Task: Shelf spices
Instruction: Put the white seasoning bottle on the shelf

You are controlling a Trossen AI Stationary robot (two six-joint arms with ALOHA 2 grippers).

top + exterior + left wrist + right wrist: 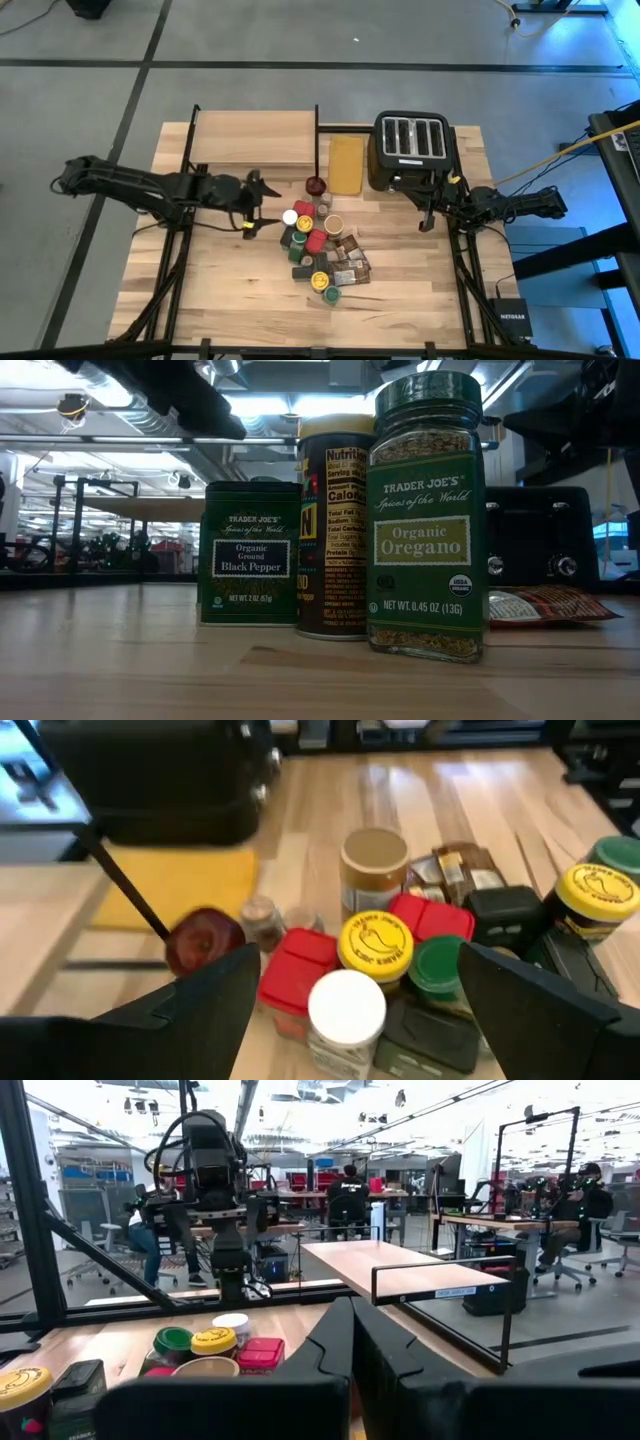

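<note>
My left gripper's open fingers are centred on the white-lidded jar (347,1020), which stands upright ahead at the edge of the cluster, so I should keep moving in until they straddle the white lid (290,217).
The spices (322,250) stand and lie in a cluster at the middle of the table: jars, tins and brown packets with red, green, yellow and white lids. The low view shows an oregano jar (425,520) and a black pepper tin (250,555) up close. The shelf (252,138), a light-wood plank on a black frame, stands at the far left. My left gripper (262,205) hovers open just left of the cluster, its fingers (220,1005) wide apart and pointing at the white-lidded jar (346,1010). My right gripper (425,207) waits shut near the toaster.
A black toaster (410,150) stands at the far right, with a tan-yellow board (347,163) beside it and a dark red knob-like object (316,185) in front of the shelf's black post. Bare tabletop (200,290) lies to the near left and near right.
</note>
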